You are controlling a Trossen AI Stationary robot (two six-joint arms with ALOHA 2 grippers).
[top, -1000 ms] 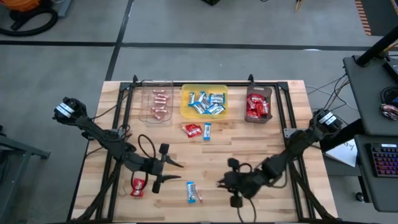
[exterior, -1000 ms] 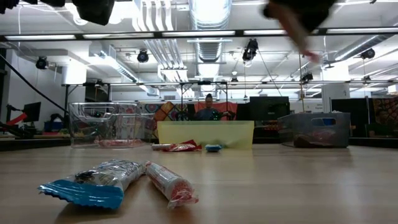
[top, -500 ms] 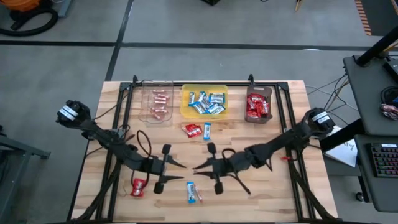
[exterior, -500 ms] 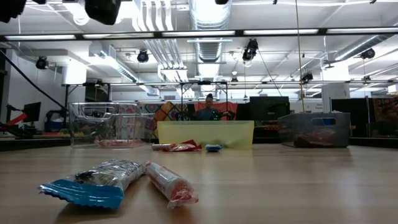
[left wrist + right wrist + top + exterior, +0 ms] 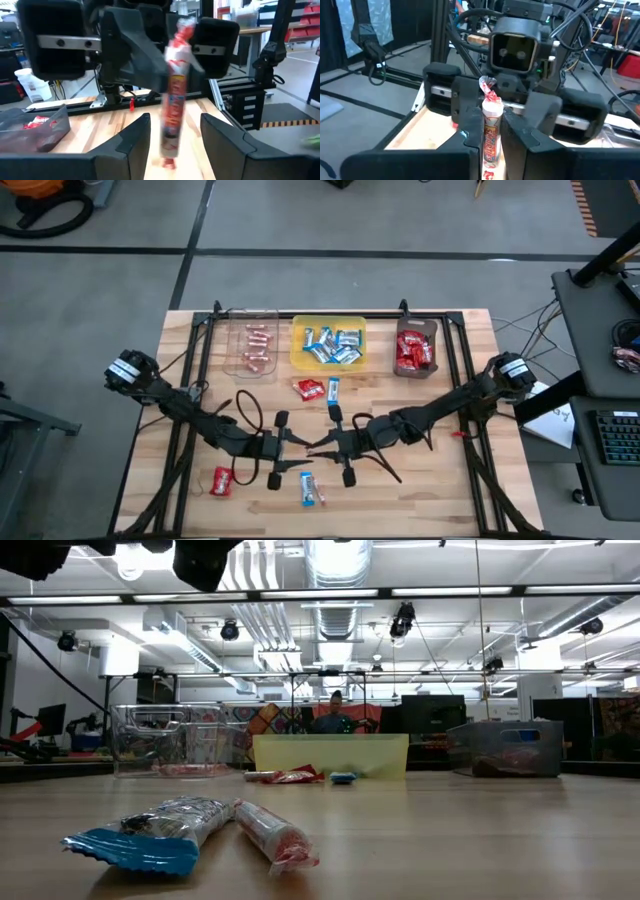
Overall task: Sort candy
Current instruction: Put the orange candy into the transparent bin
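Note:
Next, I pass the pinkish stick (image 5: 492, 127), which my right gripper holds, to my left gripper, because the clear tray (image 5: 250, 345) lies on my left gripper's side.
My right gripper (image 5: 492, 150) is shut on a thin pinkish stick of candy (image 5: 490, 125), held up over the middle of the table (image 5: 400, 510). My left gripper (image 5: 175, 125) faces it from the table's left, open. Its two fingers stand either side of the stick (image 5: 174, 95) without touching it. In the high view the two grippers meet tip to tip, left (image 5: 298, 454) and right (image 5: 318, 448). Loose candy lies on the table: a blue-and-white bar (image 5: 309, 488) with a stick (image 5: 272, 834) beside it, a red packet (image 5: 222, 480), and another red packet (image 5: 308, 388) next to a blue bar (image 5: 333, 390). My right gripper pinches the stick partway along its length (image 5: 491, 137) between its two fingers. The fingers lie level, come from the table's right and cross the stick. The stick stands upright, its twisted end (image 5: 486, 86) up, lifted clear of the table.
Three trays line the far edge: a clear one (image 5: 238, 365) with pinkish sticks, a yellow one (image 5: 297, 345) with blue-and-white bars, a dark one (image 5: 400, 330) with red packets. A black frame (image 5: 455, 370) runs round the tabletop. A person sits far behind the table (image 5: 335, 715).
My right gripper has risen from near the table's front right and swung toward the middle with the stick, tipping from pointing down to level. My left gripper has moved toward the table's right until its fingers flank the stick.

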